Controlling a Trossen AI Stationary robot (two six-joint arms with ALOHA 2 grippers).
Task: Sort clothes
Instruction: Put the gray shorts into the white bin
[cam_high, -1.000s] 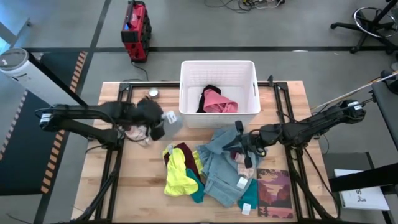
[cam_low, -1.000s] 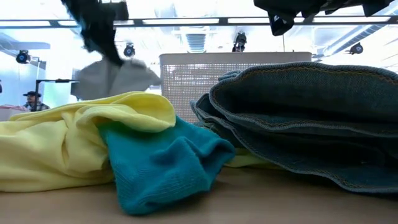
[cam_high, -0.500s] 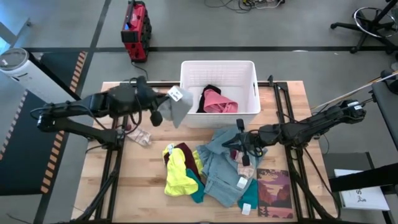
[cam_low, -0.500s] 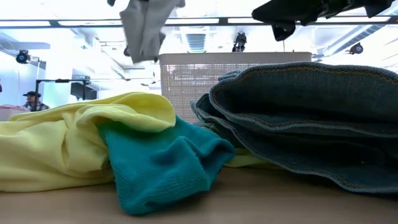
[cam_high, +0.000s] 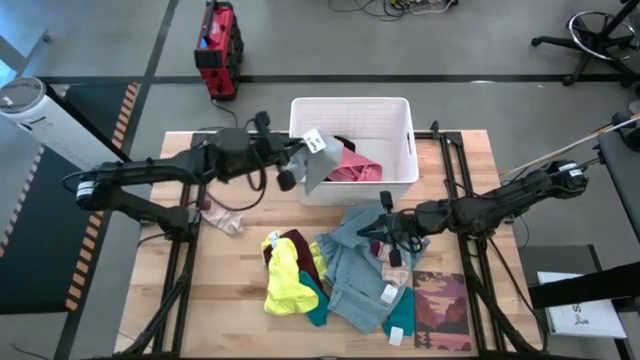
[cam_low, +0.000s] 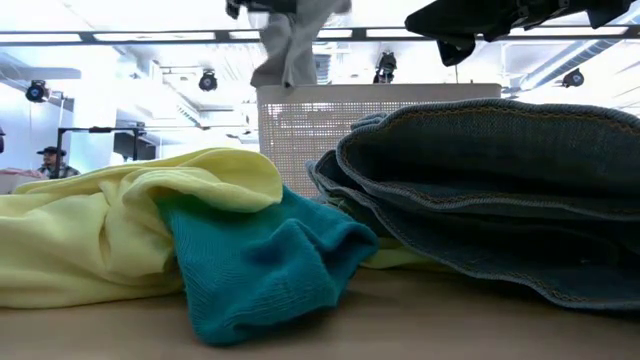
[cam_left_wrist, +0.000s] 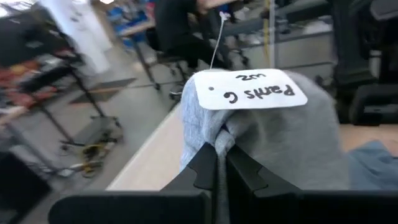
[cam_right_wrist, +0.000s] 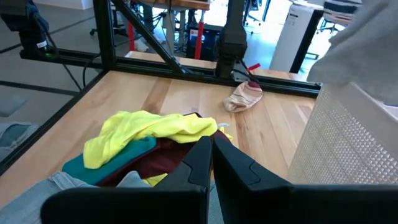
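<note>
The grey garment (cam_high: 317, 165) hangs free over the white basket's rim, so the robot's left gripper keeps moving inward and lets go of it beside the pink piece (cam_high: 357, 168).
My left gripper (cam_high: 296, 168) is shut on a grey garment (cam_high: 320, 168) with a white tag (cam_left_wrist: 249, 89), held in the air at the near left corner of the white basket (cam_high: 352, 102). The garment also shows in the low view (cam_low: 290, 45). My right gripper (cam_high: 386, 232) is shut and empty above the grey-blue piece (cam_high: 355, 265) of the heap. The heap lies on the table: neon yellow (cam_high: 283, 282), teal (cam_high: 316, 303) and maroon (cam_high: 298, 245) pieces. A pink piece (cam_high: 352, 165) and a black one lie in the basket. My left gripper pinches a bunched fold of the grey garment (cam_left_wrist: 219, 138) between its two fingers, close to the tag. The fingers come level from the table's left side. The garment is lifted clear and hangs slack below and past the fingers.
A small pale sock (cam_high: 222, 215) lies on the table at the left. A reddish-brown printed mat (cam_high: 442, 310) lies flat at the near right. A small round object (cam_high: 246, 149) sits left of the basket. Bare wood shows at the near left.
My left gripper has carried the grey garment up and toward the table's right edge, from over the left part of the table to the basket's near left corner. The garment has swung along below it, clear of the table.
</note>
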